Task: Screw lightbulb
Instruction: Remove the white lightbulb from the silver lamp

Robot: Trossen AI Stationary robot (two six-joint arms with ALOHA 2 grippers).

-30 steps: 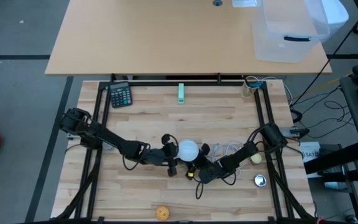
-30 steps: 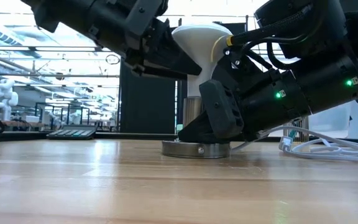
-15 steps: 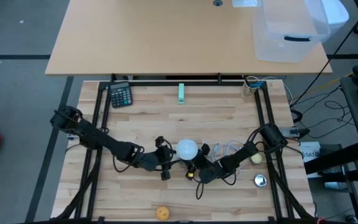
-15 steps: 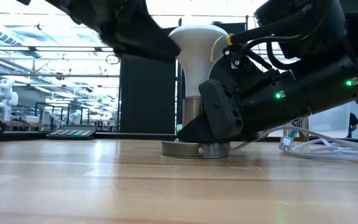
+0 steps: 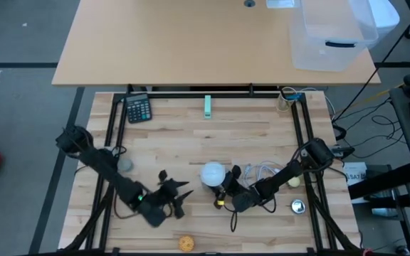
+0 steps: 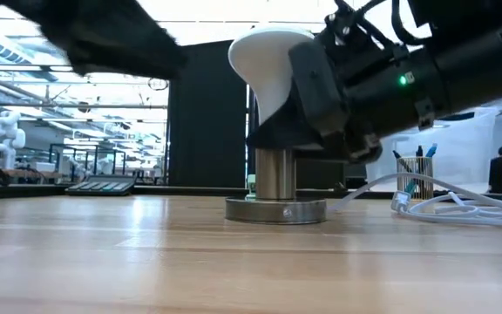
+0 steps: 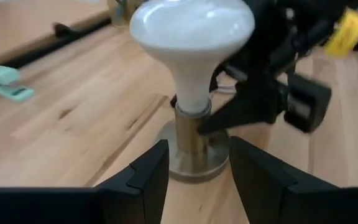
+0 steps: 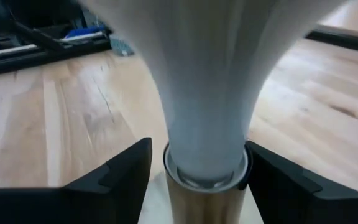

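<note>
The white cable is lying in loose loops next to the socket. The white cable will drag along when I carry the lightbulb and socket.
The white lightbulb (image 5: 213,173) stands upright, its narrow base set in a metal socket (image 7: 191,134) on a round metal foot (image 6: 275,209) that rests on the wooden table. My right gripper (image 8: 197,180) is open, one finger on either side of the bulb's neck (image 8: 207,124), reaching in from the table's right. My left gripper (image 7: 197,180) is open with nothing between its fingers. It stands well off to the bulb's near left (image 5: 182,190) and points at it. My right gripper's fingers flank the bulb's neck just above the socket, coming in almost level. A gap shows beside one finger (image 8: 114,177). The other finger (image 8: 284,183) stands right at the socket's rim (image 8: 244,168), and I cannot tell whether it touches.
A calculator (image 5: 138,109) and a green piece (image 5: 208,107) lie at the far edge. A grey disc (image 5: 124,164) lies at the left, an orange ball (image 5: 185,243) near the front edge. White cable (image 5: 265,171), a yellowish ball (image 5: 293,182) and a metal piece (image 5: 297,206) lie at the right.
My left gripper has drawn back from the bulb's globe toward the table's near left, rolling as it went. My right gripper has risen from the socket's foot to the bulb's neck. The bulb and socket have stayed upright in place.
</note>
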